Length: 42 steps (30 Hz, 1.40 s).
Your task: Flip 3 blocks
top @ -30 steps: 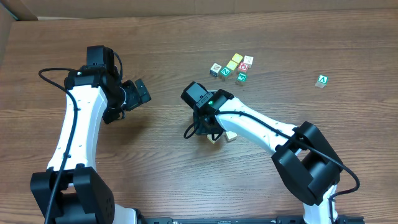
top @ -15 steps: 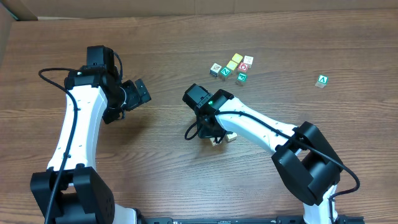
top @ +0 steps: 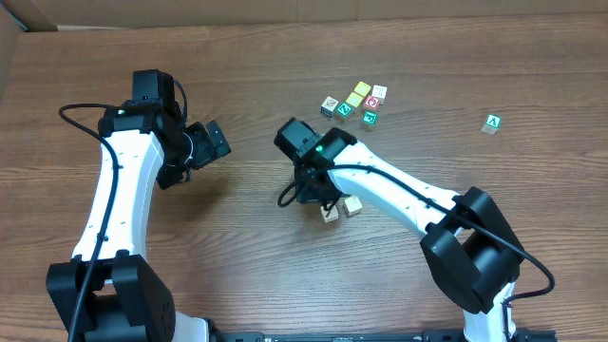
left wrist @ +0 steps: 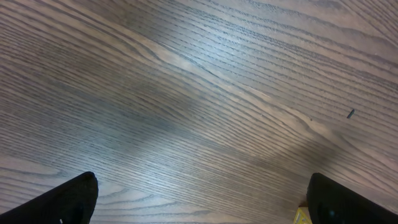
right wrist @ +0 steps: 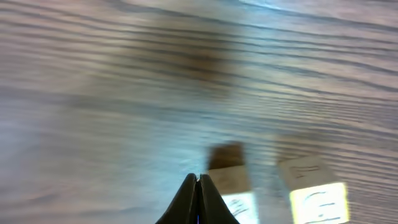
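Observation:
My right gripper is shut, and a gap [top: 341, 210] lies between the two pale wooden blocks. The gripper should stay shut, come back and push the near block [top: 330, 214] right up against the other one.
Two small pale wooden blocks lie side by side mid-table, one [top: 330, 213] to the left and one [top: 352, 205] to the right. My right gripper [top: 318, 198] is shut and empty, its tip just left of them. The blurred right wrist view shows the closed fingertips [right wrist: 199, 186] right beside the nearer block [right wrist: 231, 180], with the other block [right wrist: 314, 190] further right showing a pale yellow face. I cannot tell whether the tip touches the near block. My left gripper [top: 211, 141] hovers wide open over bare wood far to the left, its gap [left wrist: 208, 205] holding nothing.
A cluster of several coloured cubes [top: 356, 103] sits at the back, past the right arm. A lone green cube with a white "A" [top: 492, 123] is at the far right. A yellow corner [left wrist: 301, 216] peeks in by the left gripper's right finger. A cardboard edge [top: 11, 38] lies at the upper left.
The right arm has risen slightly, uncovering more of the two blocks, the left one of which was nudged right, closer to the other. The left arm is still.

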{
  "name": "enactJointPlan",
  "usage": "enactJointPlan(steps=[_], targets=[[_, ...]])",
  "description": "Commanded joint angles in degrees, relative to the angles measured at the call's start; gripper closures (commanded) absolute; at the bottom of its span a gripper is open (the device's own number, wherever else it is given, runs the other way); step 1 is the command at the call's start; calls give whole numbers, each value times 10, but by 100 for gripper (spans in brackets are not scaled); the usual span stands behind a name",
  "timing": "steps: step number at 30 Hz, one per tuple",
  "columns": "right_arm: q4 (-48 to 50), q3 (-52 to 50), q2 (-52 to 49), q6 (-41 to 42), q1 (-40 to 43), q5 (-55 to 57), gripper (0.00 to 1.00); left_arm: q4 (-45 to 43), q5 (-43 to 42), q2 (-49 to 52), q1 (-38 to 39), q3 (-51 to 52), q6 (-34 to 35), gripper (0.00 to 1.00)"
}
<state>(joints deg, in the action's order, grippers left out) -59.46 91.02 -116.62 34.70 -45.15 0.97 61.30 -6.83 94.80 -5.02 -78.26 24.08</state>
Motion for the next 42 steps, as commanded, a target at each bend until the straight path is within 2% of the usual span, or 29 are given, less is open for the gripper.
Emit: enactJointPlan(steps=[1, 10, 18, 42], targets=[[-9, 9, 14, -24, -5, -96, 96, 1, -2, 3, -2, -7, 8, 0], [67, -79, 14, -10, -25, -47, 96, 1, -2, 3, -2, -7, 8, 0], [69, -91, 14, 11, -25, 35, 96, 1, -2, 3, -2, -7, 8, 0], [30, -92, 14, 15, -24, 36, 96, 1, -2, 3, -2, -7, 8, 0]])
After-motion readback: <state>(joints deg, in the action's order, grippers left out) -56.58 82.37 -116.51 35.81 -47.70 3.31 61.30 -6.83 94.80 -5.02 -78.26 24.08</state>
